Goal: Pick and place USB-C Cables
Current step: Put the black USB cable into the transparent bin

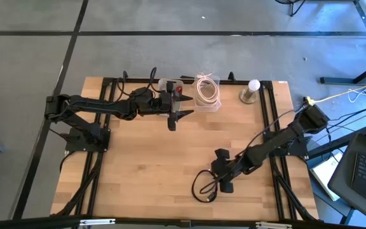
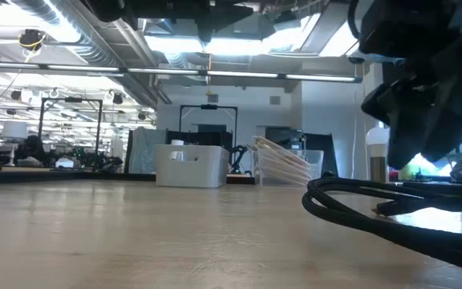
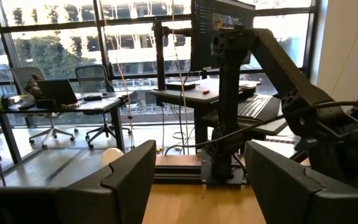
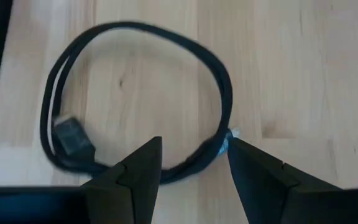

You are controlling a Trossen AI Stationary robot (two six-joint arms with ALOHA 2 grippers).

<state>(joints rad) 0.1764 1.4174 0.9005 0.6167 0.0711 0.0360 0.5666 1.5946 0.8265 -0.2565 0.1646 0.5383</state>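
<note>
The black cable's arc passes between my right gripper's open fingers with clear wood on both sides, so I keep descending until they can close around it.
A black coiled cable lies flat on the wood near the table's near edge, and shows at the low view's right. My right gripper is open and hovers just above it, fingertips on either side of one arc of the coil. Cream-white coils lie in a clear container at the far edge, with a red bundle beside them. My left gripper is open and holds nothing, just near of those containers.
A white ball-topped round object stands at the far right of the table. A white bin sits by the far edge. Bare wood spreads across the table's middle and left. The arms' own black wires run along both sides.
</note>
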